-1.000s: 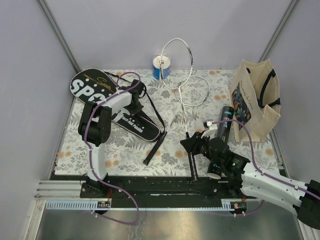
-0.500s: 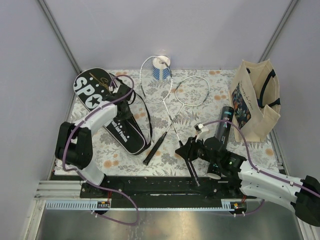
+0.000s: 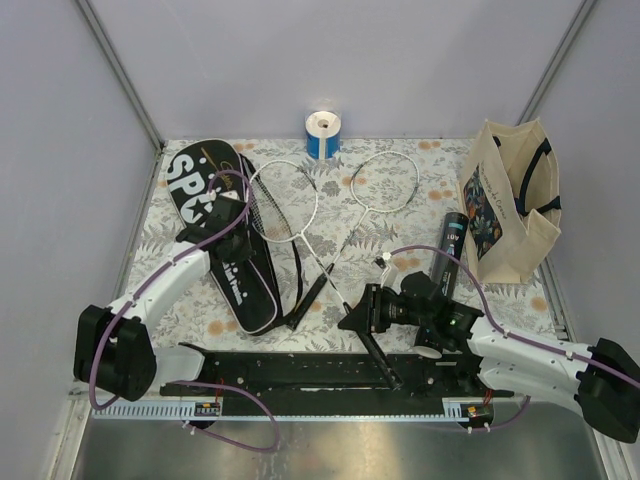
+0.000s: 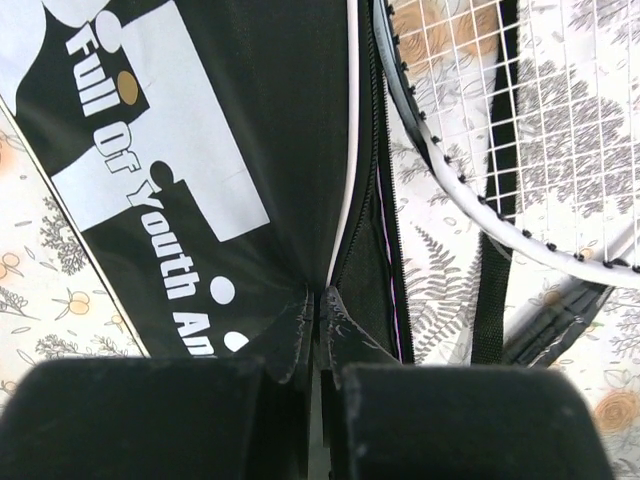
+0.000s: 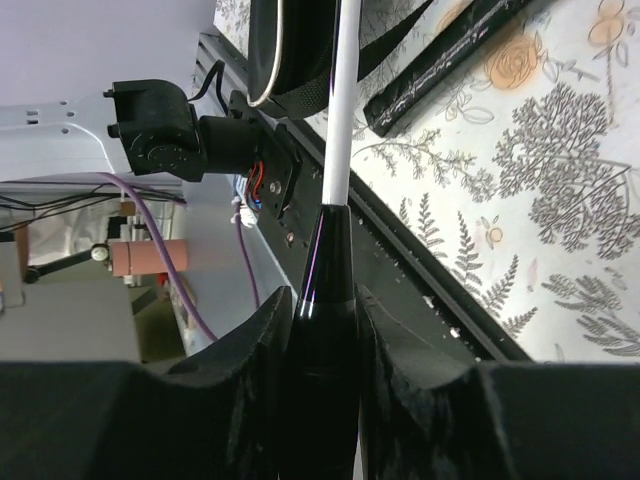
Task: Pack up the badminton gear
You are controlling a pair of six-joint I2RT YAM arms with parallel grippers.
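I should go on holding the cover's edge (image 4: 341,240) with my left gripper, as the white racket's head (image 3: 284,202) is at the cover's open zipper. I will let go once the racket's head is inside.
The black "SPORT" racket cover (image 3: 215,235) lies at the left, its opening edge facing right. My left gripper (image 3: 238,260) is shut on that edge; the left wrist view shows the fingertips (image 4: 320,305) pinching the cover (image 4: 200,150). My right gripper (image 3: 360,318) is shut on the black handle (image 5: 325,290) of one white racket, whose head (image 3: 283,200) lies next to the cover and shows in the left wrist view (image 4: 470,190). The second racket (image 3: 390,180) lies in the middle, handle (image 3: 305,302) toward me. The black tube (image 3: 447,245) lies by the bag. No shuttlecock shows clearly.
A beige tote bag (image 3: 510,205) stands at the right edge. A blue-and-white roll (image 3: 322,133) stands at the back. The cover's black strap (image 3: 297,270) trails between cover and rackets. The black rail (image 3: 300,370) runs along the near edge. Grey walls enclose the mat.
My left gripper has dragged and turned the cover so it lies more lengthwise toward me. My right gripper has swung the held racket's head left and nearer, from the roll to beside the cover.
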